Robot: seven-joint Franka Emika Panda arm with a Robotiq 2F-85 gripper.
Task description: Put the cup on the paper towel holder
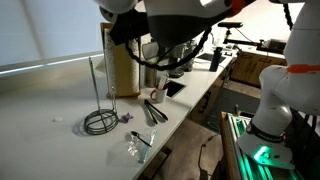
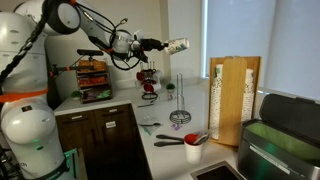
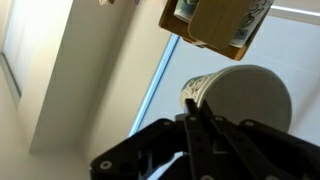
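Observation:
The cup (image 2: 178,46) is on its side above the paper towel holder. I should lower my gripper and tip the cup's opening down toward the holder's rod (image 2: 180,80).
My gripper (image 2: 164,45) is shut on the rim of the cup (image 2: 177,45), a small whitish cup with dark print that I hold sideways, high in the air. In the wrist view the fingertips (image 3: 187,104) pinch the cup (image 3: 240,100) wall, and its round end fills the right side. The paper towel holder (image 2: 179,98) is a thin dark rod on a coiled-wire ring base, standing on the counter almost straight below the cup. The holder (image 1: 95,100) also shows in an exterior view at the left; there the arm fills the top and I cannot make out the cup.
A tall brown box (image 2: 236,98) stands right of the holder against the window. A white cup (image 2: 193,152) and utensils (image 2: 168,141) lie near the counter's front. A grey metallic container (image 1: 152,76) sits at the far right, past the brown box, and dark utensils (image 1: 155,108) lie near the holder. Shelves with clutter (image 2: 92,78) stand behind the arm.

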